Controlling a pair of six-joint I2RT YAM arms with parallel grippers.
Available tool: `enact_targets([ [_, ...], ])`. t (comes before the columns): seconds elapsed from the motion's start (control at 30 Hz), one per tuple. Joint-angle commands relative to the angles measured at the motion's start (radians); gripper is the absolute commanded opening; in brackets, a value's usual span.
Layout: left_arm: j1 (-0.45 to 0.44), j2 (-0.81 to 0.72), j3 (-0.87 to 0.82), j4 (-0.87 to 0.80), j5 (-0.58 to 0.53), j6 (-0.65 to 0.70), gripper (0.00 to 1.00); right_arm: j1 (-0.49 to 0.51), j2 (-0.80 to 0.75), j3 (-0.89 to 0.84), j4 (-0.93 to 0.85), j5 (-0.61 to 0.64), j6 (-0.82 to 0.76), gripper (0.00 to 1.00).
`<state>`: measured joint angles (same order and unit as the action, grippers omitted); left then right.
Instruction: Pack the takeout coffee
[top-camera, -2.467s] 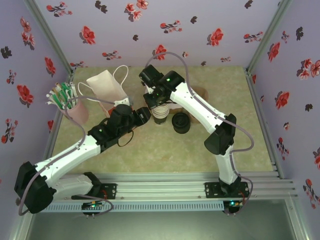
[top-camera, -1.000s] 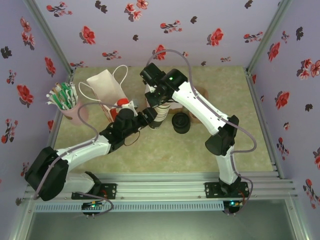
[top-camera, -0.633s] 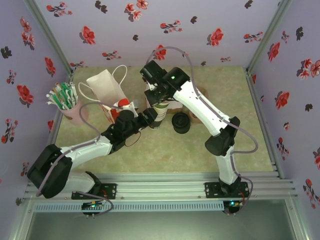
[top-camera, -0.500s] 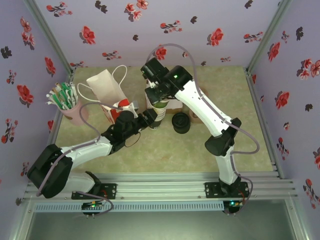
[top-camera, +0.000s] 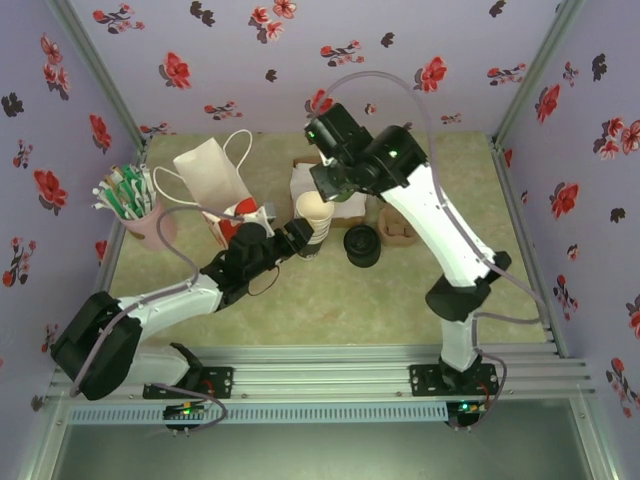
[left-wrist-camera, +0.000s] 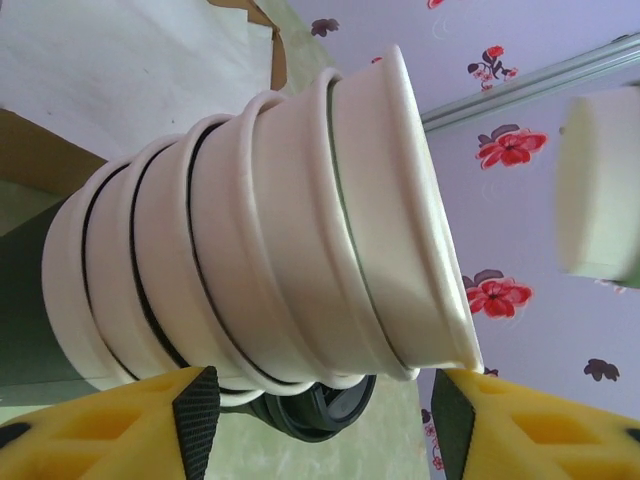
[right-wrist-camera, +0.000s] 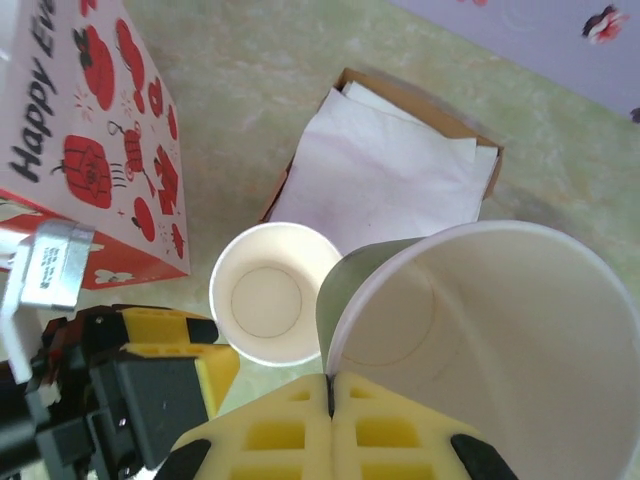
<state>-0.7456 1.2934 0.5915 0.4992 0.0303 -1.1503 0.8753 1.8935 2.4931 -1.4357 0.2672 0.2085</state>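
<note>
The cup's opening (right-wrist-camera: 490, 340) faces up and hangs clear of the stack, so my right gripper should keep carrying the cup until the cup's bottom rests in the open space before the stack (top-camera: 330, 290).
The takeout coffee cup (right-wrist-camera: 500, 340) has a dark outer wall and a cream inside. It hangs in the air, with my right gripper (right-wrist-camera: 330, 395) shut on its rim, up and to the right of the nested stack of like cups (top-camera: 313, 225). In the top view the right gripper (top-camera: 332, 185) hides the cup. My left gripper (left-wrist-camera: 322, 420) is open, its fingertips (left-wrist-camera: 455, 400) against the side of the stack (left-wrist-camera: 260, 230), one tip at the top rim. No lid is on the held cup.
Spare black lids (top-camera: 362, 245) lie right of the stack. A printed paper bag (top-camera: 210, 175) stands at the back left, and a box of napkins (right-wrist-camera: 385, 170) behind the stack. A pink holder of packets (top-camera: 130, 205) is at the far left.
My right gripper has lifted the single cup off the stack and carried it up and to the right. The left gripper has stayed at the stack.
</note>
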Motion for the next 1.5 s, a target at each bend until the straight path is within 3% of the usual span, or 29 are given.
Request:
enact_targets([
  [0.0, 0.004, -0.047, -0.013, -0.049, -0.010, -0.016, 0.61, 0.028, -0.126, -0.105, -0.001, 0.018, -0.013, 0.00],
  [0.5, -0.089, -0.185, 0.117, -0.317, -0.083, 0.048, 0.69, 0.089, -0.575, -0.974, 0.352, -0.155, 0.106, 0.00],
  [0.73, -0.156, -0.201, 0.243, -0.438, -0.121, 0.116, 0.77, 0.114, -0.651, -1.226, 0.508, -0.203, 0.171, 0.00],
  [1.07, -0.212, -0.277, 0.322, -0.582, -0.205, 0.201, 0.85, 0.201, -0.582, -1.338, 0.655, -0.184, 0.203, 0.00],
  [1.47, -0.212, -0.426, 0.271, -0.677, -0.296, 0.245, 0.90, 0.312, -0.335, -1.241, 0.667, -0.053, 0.168, 0.00],
])
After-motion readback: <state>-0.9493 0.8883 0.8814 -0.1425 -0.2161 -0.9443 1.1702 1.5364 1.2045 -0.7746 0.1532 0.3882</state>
